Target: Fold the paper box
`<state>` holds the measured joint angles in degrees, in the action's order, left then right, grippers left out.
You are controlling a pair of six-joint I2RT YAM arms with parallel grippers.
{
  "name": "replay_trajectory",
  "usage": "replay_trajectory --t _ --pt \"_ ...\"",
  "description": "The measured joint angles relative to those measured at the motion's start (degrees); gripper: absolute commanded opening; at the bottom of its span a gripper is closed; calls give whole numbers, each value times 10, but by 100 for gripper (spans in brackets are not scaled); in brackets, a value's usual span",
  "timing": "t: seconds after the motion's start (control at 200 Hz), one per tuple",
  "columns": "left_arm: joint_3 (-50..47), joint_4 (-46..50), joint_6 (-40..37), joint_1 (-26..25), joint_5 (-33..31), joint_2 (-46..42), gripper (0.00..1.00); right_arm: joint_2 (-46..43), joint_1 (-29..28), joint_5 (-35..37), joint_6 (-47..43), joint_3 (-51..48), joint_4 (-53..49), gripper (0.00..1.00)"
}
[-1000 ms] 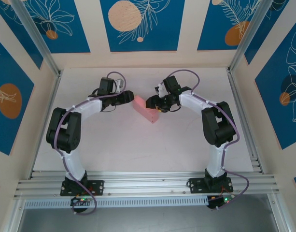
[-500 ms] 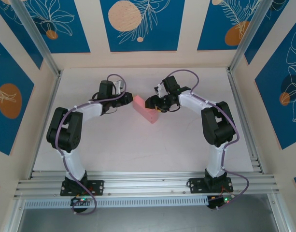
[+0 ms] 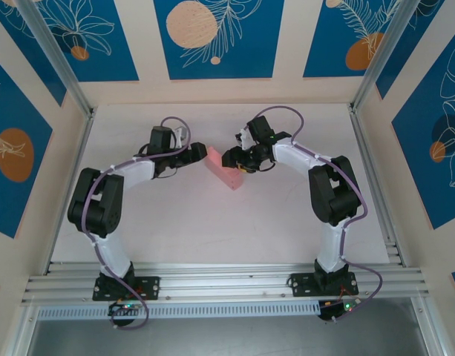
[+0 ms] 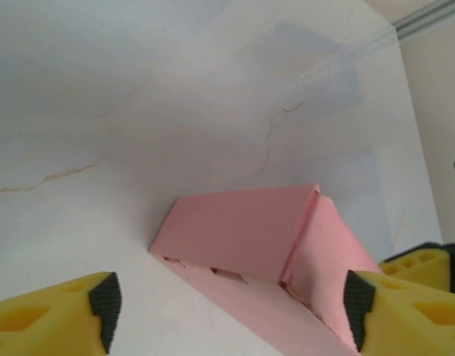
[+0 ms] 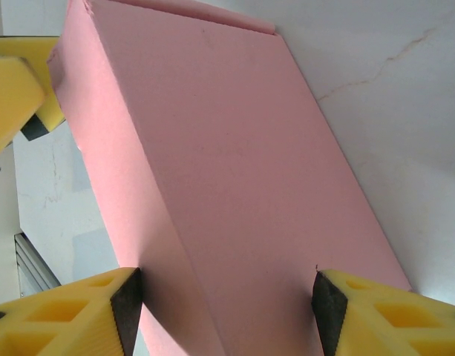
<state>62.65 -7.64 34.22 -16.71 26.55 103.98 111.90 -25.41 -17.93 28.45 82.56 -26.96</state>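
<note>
The pink paper box (image 3: pixel 226 170) stands slanted on its narrow side, so I'll close my left gripper at the box's end (image 4: pixel 231 230), then lay the box flat and straighten it.
The pink paper box (image 3: pixel 224 170) stands slantwise on its narrow side on the white table between both arms, folded into a long block. My right gripper (image 3: pixel 235 159) holds its far-right part. In the right wrist view its pads (image 5: pixel 128 307) press both long sides of the box (image 5: pixel 227 170), so the gripper (image 5: pixel 226 308) is shut on it. My left gripper (image 3: pixel 200 154) sits at the box's upper-left end. In the left wrist view it (image 4: pixel 231 311) stands open around that end (image 4: pixel 242 226), where a side flap leans inward. One pad is close against the box and the other is well apart.
The white table (image 3: pixel 212 222) has free room in front of the box and to both sides. Cream walls with blue panels close it in on three sides. An aluminium rail (image 3: pixel 227 282) runs along the near edge by the arm bases.
The left arm has shifted a little, and its gripper now sits slightly nearer the box's end. The box and the right arm have stayed put.
</note>
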Motion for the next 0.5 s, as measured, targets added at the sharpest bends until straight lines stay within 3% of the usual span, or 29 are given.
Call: replay_trajectory --t 0.23,0.5 --pt "-6 13 -2 -19 0 -14 87 1 -2 6 0 7 -9 63" --pt "-20 2 5 -33 7 1 70 1 -3 12 5 10 -15 69"
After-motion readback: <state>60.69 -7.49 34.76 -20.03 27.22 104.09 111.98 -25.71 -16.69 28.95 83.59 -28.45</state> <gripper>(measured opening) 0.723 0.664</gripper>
